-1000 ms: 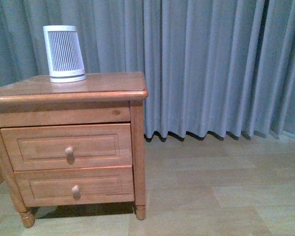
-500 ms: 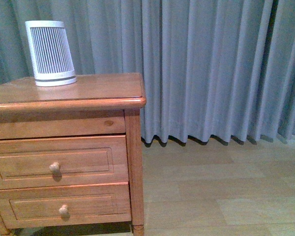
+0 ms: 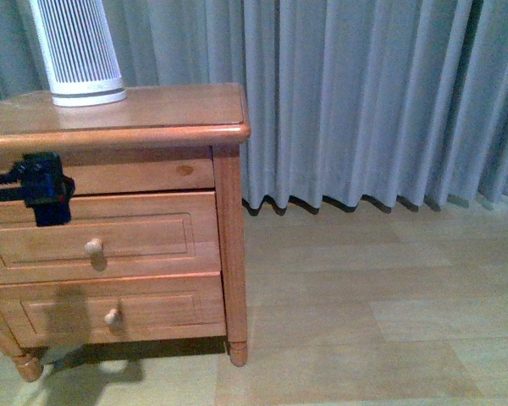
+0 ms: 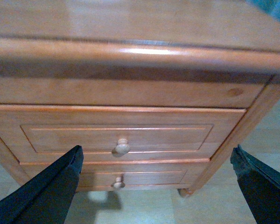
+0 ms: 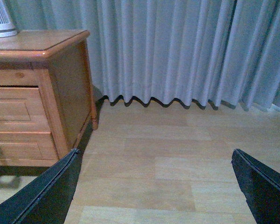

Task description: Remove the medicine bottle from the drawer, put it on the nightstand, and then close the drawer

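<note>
The round knob point(image 3: 94, 246) sits in the middle of the front, so the upper drawer point(image 3: 152, 237) will come straight out as I pull and reveal the medicine bottle lying inside.
The nightstand point(image 3: 152, 110) stands at the left of the front view, reddish-brown, with two knobbed drawers. Its upper drawer point(image 3: 144, 237) is shut, with its round knob point(image 3: 93, 247) showing. The medicine bottle is not in view. My left gripper point(image 3: 44, 196) is open in front of the upper drawer's left part, above and left of the knob. In the left wrist view the drawer point(image 4: 177, 135) and knob point(image 4: 122, 147) lie ahead of the open gripper point(image 4: 154, 186), apart from it. My right gripper point(image 5: 154, 191) is open and empty over bare floor, right of the nightstand point(image 5: 60, 93).
A large white ribbed appliance point(image 3: 76, 51) stands on the nightstand's top at the back left. The lower drawer point(image 3: 152, 313) is shut. Grey curtains point(image 3: 364, 101) hang behind. Pale wood floor point(image 3: 364, 321) stretches to the right.
The front view has shifted, so the nightstand sits differently in frame. My left gripper has come into view in front of the upper drawer. Both drawers stay shut.
</note>
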You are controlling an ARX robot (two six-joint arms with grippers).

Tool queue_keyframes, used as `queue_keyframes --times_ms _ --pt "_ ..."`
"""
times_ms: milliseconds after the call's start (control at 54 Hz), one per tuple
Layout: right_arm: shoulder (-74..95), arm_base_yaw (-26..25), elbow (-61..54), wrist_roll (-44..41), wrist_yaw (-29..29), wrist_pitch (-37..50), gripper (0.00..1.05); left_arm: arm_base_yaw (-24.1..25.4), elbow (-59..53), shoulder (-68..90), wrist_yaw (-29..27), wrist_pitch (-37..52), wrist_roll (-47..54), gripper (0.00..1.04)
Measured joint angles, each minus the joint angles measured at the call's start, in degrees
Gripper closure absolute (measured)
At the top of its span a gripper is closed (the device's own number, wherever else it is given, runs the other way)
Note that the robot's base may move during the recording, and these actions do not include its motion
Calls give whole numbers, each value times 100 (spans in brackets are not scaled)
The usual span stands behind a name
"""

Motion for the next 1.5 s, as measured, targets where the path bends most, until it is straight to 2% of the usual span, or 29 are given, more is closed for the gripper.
queue_keyframes --times_ms 204,500,1167,1204,1500 --pt "0 0 0 0 0 -2 7 -4 761 1443 -142 142 -28 7" --pt "0 0 0 0 0 -2 7 -4 1759 2474 -461 216 -4 7" --pt "0 0 0 0 0 -2 7 -306 2774 3456 -973 74 -160 7" --pt "0 0 0 2 0 0 7 -315 2817 3486 -994 48 -157 10" --pt "0 0 0 0 0 -2 7 -315 2970 3650 -1248 68 -81 58"
